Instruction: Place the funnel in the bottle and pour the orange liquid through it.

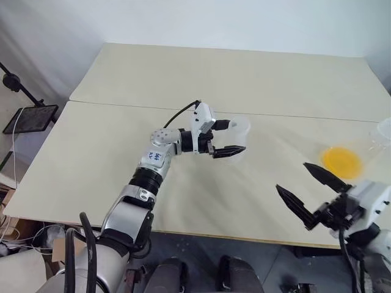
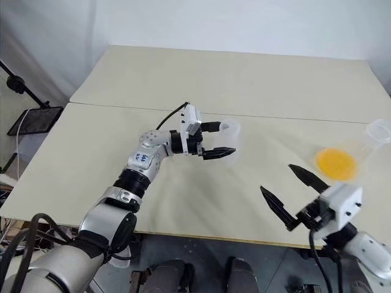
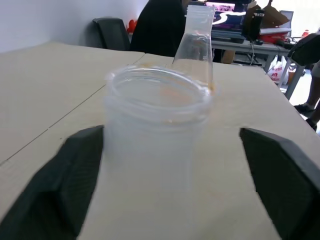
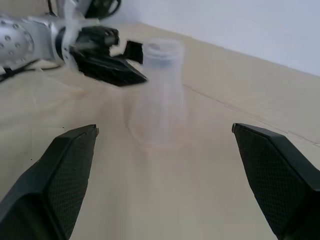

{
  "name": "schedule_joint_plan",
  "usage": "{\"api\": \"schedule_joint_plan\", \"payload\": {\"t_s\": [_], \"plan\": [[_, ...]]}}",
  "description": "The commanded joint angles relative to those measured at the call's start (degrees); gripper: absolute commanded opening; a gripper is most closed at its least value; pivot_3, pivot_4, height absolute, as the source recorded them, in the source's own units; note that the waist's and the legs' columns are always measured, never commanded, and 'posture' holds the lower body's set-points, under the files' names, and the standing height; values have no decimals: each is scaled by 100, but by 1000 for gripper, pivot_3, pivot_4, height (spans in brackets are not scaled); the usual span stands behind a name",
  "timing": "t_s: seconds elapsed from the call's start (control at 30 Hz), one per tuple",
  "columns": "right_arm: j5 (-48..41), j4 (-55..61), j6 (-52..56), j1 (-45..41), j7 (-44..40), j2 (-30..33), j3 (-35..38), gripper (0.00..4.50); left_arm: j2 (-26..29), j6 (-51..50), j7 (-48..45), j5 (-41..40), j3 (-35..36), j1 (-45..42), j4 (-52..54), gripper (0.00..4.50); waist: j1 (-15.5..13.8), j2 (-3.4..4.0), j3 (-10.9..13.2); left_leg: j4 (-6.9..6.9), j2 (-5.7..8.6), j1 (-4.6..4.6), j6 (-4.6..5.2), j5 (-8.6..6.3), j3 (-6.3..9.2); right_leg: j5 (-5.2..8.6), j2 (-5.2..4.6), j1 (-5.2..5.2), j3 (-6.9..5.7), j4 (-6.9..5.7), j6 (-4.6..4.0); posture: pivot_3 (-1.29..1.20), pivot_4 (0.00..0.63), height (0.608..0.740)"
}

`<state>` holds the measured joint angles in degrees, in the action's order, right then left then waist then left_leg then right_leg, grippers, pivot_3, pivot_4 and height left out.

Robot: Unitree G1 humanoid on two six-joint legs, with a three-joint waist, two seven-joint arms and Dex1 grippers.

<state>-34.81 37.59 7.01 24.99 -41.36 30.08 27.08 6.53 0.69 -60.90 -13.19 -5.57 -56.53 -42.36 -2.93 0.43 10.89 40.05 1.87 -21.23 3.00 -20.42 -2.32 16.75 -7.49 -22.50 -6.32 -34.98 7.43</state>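
Note:
The bottle's open rim (image 3: pixel 159 92) is empty, and the funnel (image 4: pixel 52 92) is lying apart from it. Next, my left gripper leaves the bottle and gets the funnel before my right gripper pours.
The clear bottle (image 4: pixel 159 100) stands upright near the middle of the table. A clear round rim (image 3: pixel 157 82) tops its neck. Whether it is the funnel seated there or the bottle's own rim, I cannot tell. My left gripper (image 1: pixel 235 137) is open and level, one black finger on each side of that top, with gaps showing in the left wrist view. The orange liquid (image 1: pixel 342 160) lies in the base of a larger clear flask (image 3: pixel 194 45) to the right. My right gripper (image 1: pixel 292 176) is open and empty near the front edge, below the flask.
The tabletop (image 1: pixel 183 73) is pale wood with a seam running across it behind the bottle. A black stand with a flat plate (image 1: pixel 30 117) is off the table's left side. Chairs, desks and a person show far behind the flask in the left wrist view.

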Motion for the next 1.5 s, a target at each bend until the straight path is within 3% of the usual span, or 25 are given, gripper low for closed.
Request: {"api": "schedule_joint_plan", "payload": {"t_s": [0.03, 0.2, 0.4, 0.53, 0.8, 0.93, 1.17, 1.3, 1.5], "plan": [[-180, 45, -269, 236, -277, 44, 434, 4500, 152, 0, -386, -251, 126, 76, 567, 4477, 6, 0, 0, 0, -1, 1, 0, 0, 0, 0, 0, 0, 1, 0, 0, 0, 150, 740], [-264, 6, -253, 265, -397, 86, 537, 4500, 578, -169, -839, -442, 320, 95, 650, 4477, 54, 2, -1, 0, -6, 5, 0, 0, -2, 0, 2, 0, 3, -2, -1, 0, 150, 740], [-218, -125, -90, -295, -454, 241, 43, 4500, 1229, 106, -858, -378, 637, 214, 374, 4477, 114, 2, -1, 0, -6, 7, 0, 0, 3, 0, 1, 0, 2, -6, -1, 0, 150, 740], [-295, -189, 80, -741, -553, 377, -294, 4500, 1683, -9, -758, -649, 1091, 686, 932, 4477, 148, 1, -1, 0, -2, 5, 0, 0, 9, 0, -3, 1, 0, -8, 0, 0, 150, 740], [-634, -478, 627, -1841, -1001, 709, -1101, 4500, 2721, -994, 228, -1301, 2520, 3399, 3360, 4477, 252, 3, 0, -4, -12, 10, -4, -2, 28, 0, -10, 3, 31, -11, -2, 0, 150, 740], [-588, -733, 728, -2391, -1280, 752, -1503, 4500, 2813, -1277, 822, -1568, 3426, 4841, 4253, 4477, 219, 1, 0, -2, -11, 9, -8, -4, 39, 0, -28, 11, 33, -1, -2, 0, 150, 740], [-504, -1257, 740, -3136, -1674, 702, -1990, 4500, 2666, -1625, 1286, -1944, 4305, 6833, 5659, 4477, 158, 1, 0, -3, -9, 9, -13, -9, 44, 2, -59, 12, 29, 11, -6, 0, 150, 740], [-474, -1429, 714, -3242, -1848, 719, -2048, 4500, 2612, -1857, 1467, -2138, 4242, 7242, 6229, 4477, 138, 2, 0, -4, -9, 9, -13, -12, 46, 4, -64, 13, 27, 27, -10, 0, 150, 740], [-356, -1528, 620, -3081, -1967, 771, -1901, 4500, 2561, -2074, 1786, -1951, 3333, 7012, 6690, 4477, 156, 3, -1, -8, -9, 10, -15, -14, 38, 4, -62, 10, 31, 21, -11, 0, 150, 740]]}}
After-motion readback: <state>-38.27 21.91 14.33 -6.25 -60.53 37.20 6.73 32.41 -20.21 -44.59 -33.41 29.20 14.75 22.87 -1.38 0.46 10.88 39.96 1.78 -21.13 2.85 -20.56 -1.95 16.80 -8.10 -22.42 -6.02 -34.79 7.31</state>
